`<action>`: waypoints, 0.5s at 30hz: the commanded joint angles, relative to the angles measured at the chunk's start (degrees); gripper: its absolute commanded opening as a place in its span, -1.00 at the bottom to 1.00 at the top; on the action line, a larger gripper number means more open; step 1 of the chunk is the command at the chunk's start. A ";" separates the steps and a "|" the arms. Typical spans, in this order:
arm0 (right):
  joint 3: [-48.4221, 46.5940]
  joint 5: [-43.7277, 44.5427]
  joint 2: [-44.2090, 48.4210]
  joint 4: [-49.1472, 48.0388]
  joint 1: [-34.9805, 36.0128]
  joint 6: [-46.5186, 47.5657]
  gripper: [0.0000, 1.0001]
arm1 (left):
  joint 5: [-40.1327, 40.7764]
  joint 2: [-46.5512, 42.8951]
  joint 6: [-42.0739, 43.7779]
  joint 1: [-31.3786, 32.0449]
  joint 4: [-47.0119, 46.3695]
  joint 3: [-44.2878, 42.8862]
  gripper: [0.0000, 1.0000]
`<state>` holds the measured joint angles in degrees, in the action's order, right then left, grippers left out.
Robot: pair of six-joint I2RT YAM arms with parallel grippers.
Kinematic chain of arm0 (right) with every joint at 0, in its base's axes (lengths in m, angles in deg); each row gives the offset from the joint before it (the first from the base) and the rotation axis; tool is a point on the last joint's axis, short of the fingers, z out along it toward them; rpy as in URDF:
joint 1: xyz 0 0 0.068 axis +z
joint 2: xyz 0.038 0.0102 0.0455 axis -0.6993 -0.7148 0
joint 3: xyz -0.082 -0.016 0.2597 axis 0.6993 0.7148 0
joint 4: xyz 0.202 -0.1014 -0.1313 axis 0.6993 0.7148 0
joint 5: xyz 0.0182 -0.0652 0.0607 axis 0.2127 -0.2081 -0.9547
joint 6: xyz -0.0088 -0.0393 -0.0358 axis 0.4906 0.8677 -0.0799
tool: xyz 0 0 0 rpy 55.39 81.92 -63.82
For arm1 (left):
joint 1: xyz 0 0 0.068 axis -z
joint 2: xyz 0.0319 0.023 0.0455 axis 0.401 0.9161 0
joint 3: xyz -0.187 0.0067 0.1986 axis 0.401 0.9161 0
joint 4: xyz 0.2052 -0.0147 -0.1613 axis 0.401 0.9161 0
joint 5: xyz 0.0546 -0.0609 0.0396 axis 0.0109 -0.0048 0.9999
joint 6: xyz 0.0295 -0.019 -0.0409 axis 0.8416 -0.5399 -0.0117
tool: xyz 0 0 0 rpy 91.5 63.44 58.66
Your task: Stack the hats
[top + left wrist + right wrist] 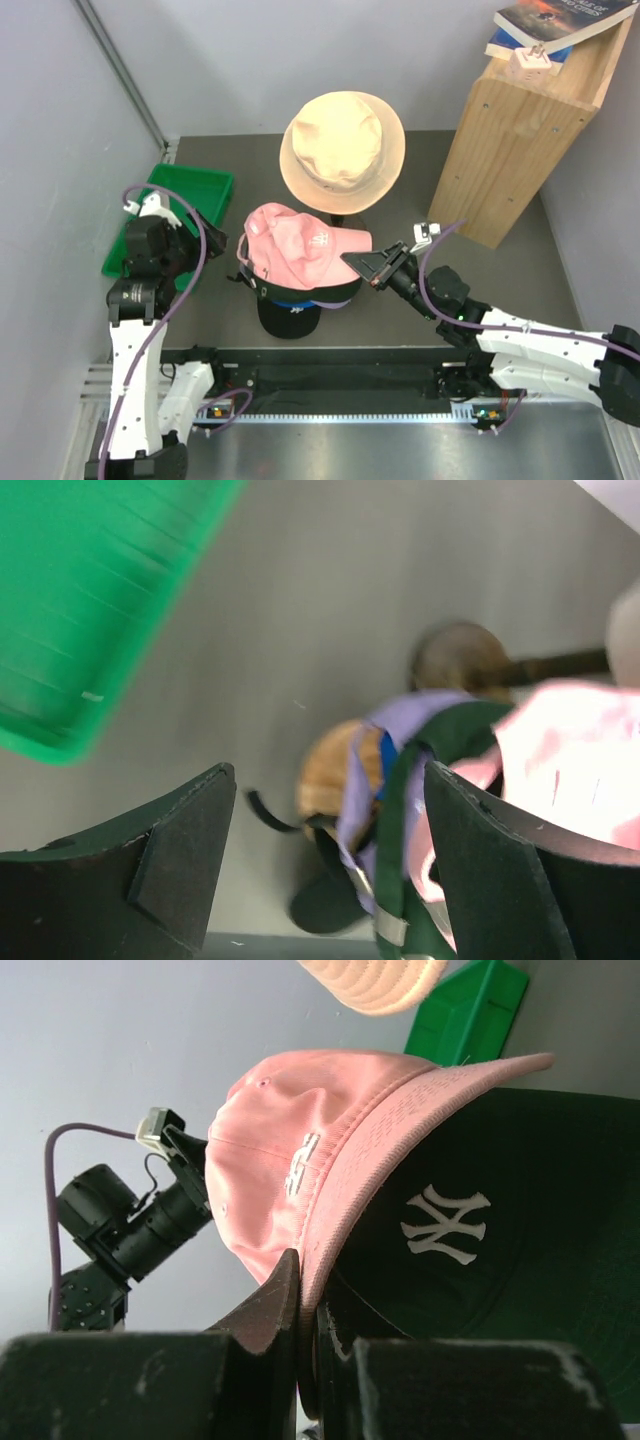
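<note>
The pink cap's top [284, 241] is crumpled over the dark cap, so next my left gripper takes the pink cap's back [246, 256] while my right gripper pulls its rim down.
A light pink cap [298, 240] lies on top of a pile of caps in the middle of the table. A black brim with a white logo [290, 318] and a sliver of blue [300, 303] stick out below it. My right gripper [366, 266] is shut on the pink cap's brim [400, 1120], beside a dark cap with a white NY logo [445, 1225]. My left gripper [188, 240] is open and empty, left of the pile. In its wrist view, lavender cloth [400, 720], a dark strap [395, 840] and pink cloth [580, 770] lie between and beyond its fingers [185, 840].
A beige bucket hat [342, 150] sits on a stand behind the pile. A green tray [190, 195] lies at the left, next to my left arm. A tall wooden box [520, 130] with books on top stands at the back right. A tan wooden form [330, 765] shows under the caps.
</note>
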<state>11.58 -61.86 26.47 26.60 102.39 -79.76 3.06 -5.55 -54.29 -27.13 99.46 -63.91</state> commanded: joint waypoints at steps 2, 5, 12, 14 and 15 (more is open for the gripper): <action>-1.40 0.08 0.81 7.90 0.08 3.26 -1.00 | -11.51 -5.69 -7.25 -0.03 -8.72 5.88 0.59; -1.93 -0.36 1.07 8.70 -0.36 3.71 -1.00 | -14.15 -7.01 -9.53 -0.03 -11.01 7.91 0.57; -1.58 -1.33 1.95 9.31 -1.33 3.71 -1.00 | -15.46 -9.03 -11.56 -0.03 -12.24 10.11 0.56; -1.50 -1.33 2.04 9.23 -1.42 3.62 -1.00 | -16.95 -9.03 -12.17 -0.03 -13.12 11.60 0.56; -1.41 -1.42 2.04 9.14 -1.50 3.44 -1.00 | -17.31 -9.03 -12.26 -0.03 -13.38 12.22 0.55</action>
<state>10.73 -62.64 28.02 30.44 101.54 -78.39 -10.93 -14.10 -64.54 -27.13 91.00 -53.90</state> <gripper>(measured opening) 0.035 0.782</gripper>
